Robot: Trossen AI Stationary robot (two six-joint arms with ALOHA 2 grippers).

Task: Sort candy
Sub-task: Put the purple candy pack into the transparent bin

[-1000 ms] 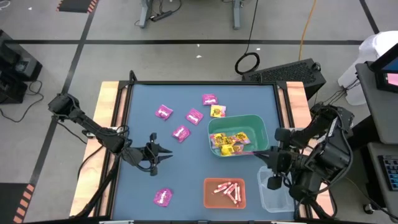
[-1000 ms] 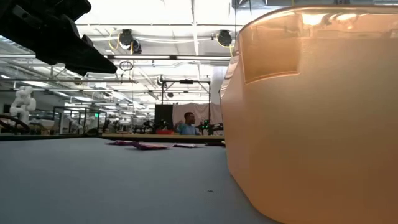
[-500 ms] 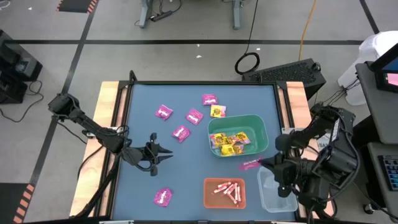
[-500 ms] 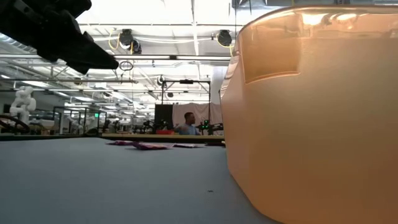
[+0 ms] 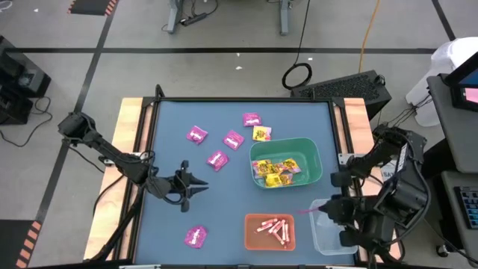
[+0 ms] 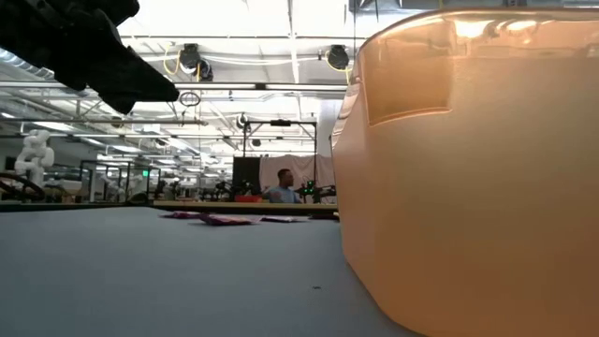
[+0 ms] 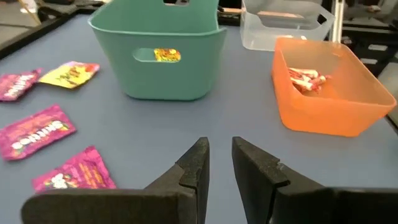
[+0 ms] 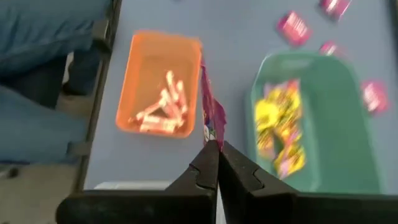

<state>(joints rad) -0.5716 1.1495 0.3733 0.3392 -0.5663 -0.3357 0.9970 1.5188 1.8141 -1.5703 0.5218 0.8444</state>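
Note:
The robot's right gripper should keep going until it is over the bin's bottom point(image 5: 328, 235) and let go there, as the magenta packet pokes out beyond the ends of its fingers near the open clear bin.
Several magenta candy packets point(image 5: 217, 160) and one yellow packet point(image 5: 261, 134) lie flat on the blue table. The green bin point(image 5: 312, 149) holds yellow candy, and the orange bin point(image 5: 251, 240) holds pink-white sticks. My right gripper point(image 5: 320, 210) hangs above the near right of the table, by the clear bin point(image 5: 328, 240), shut on a magenta packet point(image 5: 301, 212). My left gripper point(image 5: 207, 188) hovers left of centre. Its fingers point(image 7: 219, 146) stand a little apart with nothing between them. My right gripper pinches the magenta packet by its near end point(image 8: 212, 135) between the two fingers. The fingers slant down from the table's right side. The packet sticks out past the fingertips, seen edge-on, lifted clear above the table between the orange bin and the clear bin.
The orange bin point(image 6: 468, 168) fills the right of the low view. A magenta packet point(image 5: 196, 236) lies alone near the front edge. The raised black frame point(image 5: 127, 149) borders the table. A person sits in the room far behind.
My right gripper has carried the magenta packet from beside the green bin toward the table's near edge and the clear bin, tipping as it went. The packet now shows edge-on.

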